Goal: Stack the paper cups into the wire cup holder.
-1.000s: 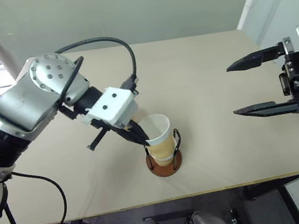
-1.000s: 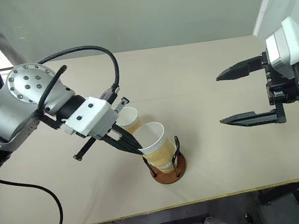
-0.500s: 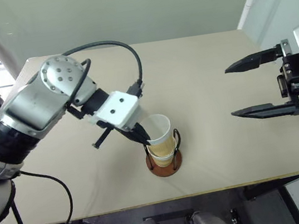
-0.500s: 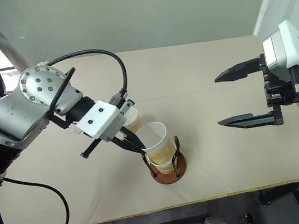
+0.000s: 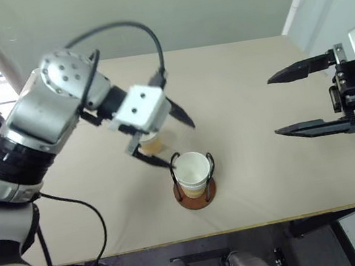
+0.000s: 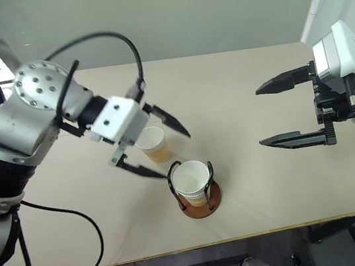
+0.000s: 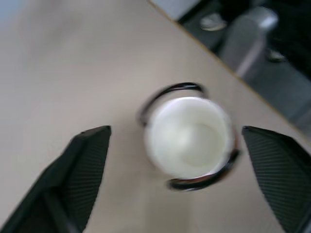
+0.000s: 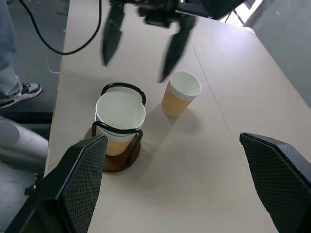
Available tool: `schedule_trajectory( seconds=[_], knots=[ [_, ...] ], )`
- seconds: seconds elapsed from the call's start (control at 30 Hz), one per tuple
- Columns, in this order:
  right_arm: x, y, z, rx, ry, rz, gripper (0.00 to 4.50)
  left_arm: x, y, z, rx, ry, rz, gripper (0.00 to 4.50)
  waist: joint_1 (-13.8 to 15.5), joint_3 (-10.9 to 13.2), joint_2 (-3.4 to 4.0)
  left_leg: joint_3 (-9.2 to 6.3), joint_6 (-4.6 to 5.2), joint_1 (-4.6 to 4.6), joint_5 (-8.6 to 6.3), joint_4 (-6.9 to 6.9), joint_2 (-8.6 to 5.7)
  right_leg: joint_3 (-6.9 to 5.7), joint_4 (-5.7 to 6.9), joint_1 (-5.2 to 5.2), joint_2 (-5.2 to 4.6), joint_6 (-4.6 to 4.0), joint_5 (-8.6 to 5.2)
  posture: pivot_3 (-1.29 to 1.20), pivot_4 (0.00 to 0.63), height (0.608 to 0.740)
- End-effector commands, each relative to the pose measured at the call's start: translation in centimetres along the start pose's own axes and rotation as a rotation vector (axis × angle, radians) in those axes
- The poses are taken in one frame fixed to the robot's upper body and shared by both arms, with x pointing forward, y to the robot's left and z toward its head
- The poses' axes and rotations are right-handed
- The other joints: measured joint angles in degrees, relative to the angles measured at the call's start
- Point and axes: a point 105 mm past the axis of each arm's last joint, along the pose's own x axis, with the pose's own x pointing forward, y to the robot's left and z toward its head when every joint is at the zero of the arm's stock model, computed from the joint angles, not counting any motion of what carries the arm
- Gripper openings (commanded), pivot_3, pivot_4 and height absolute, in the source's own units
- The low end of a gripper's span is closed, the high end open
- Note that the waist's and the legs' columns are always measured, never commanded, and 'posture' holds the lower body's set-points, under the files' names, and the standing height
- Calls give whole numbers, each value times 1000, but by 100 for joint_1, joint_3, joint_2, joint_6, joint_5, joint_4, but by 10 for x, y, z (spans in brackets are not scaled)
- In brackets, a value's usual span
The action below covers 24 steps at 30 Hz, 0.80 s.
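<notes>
The loose cup is upright and clear of the holder, so my left gripper stays open and keeps moving until its fingers are on both sides of the loose cup's rim.
The wire cup holder stands on its reddish-brown base near the table's front edge. Its black loops rise around two nested paper cups, also in the right wrist view and the left wrist view. Another paper cup stands upright on the table just behind and left of the holder. My left gripper hovers open above and behind the holder, holding nothing, with the loose cup partly hidden under it. Well off to the right, my right gripper hangs open and empty above the table.
The tan table has its front edge close to the holder. A wall runs behind the table. A person's leg and shoe stand on the floor beside the table in the right wrist view.
My left gripper has opened and let go of the cup, which has dropped down into the cup in the holder. The gripper has lifted up and back. The right gripper has stayed still.
</notes>
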Motion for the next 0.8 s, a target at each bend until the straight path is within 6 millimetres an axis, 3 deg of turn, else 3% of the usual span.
schedule_trajectory(
  seconds=[0.03, 0.17, 0.27, 0.5, 0.8],
  knots=[
    [-4, -4, 5, -42, 5, -17, 4500, -32, 15, -23, -75, 63, 204, 4460, -8, 0, 1, 0, 0, 1, 0, -2, 0, 0, 1, 0, 0, 0, 0, 0, 150, 740],
    [-3, -6, 2, -45, 10, -12, 4500, -45, 9, -52, -189, 98, 289, 4460, -12, -3, 7, 0, 2, 3, -1, -7, 1, 2, 2, -3, 0, 0, 0, 0, 150, 740],
    [0, -7, 1, -50, 6, -2, 4500, -44, -11, -80, -334, 93, 277, 4460, -13, -3, 7, 0, 2, 2, -1, -6, 0, 3, 3, -5, 0, 0, 0, 0, 150, 740],
    [3, -9, 3, -65, -1, 20, 4500, -28, -19, -112, -365, 155, 260, 4460, 59, -2, 5, 0, 7, -5, -3, 2, 0, 2, 2, -7, -5, 5, 5, 0, 150, 740],
    [2, -6, 3, -61, 10, 14, 4500, 0, -23, -134, -382, 179, 190, 4460, 60, -2, 5, 1, 15, -12, -8, 16, -1, 3, 1, -8, -6, 11, 10, 0, 150, 740]
  ],
)
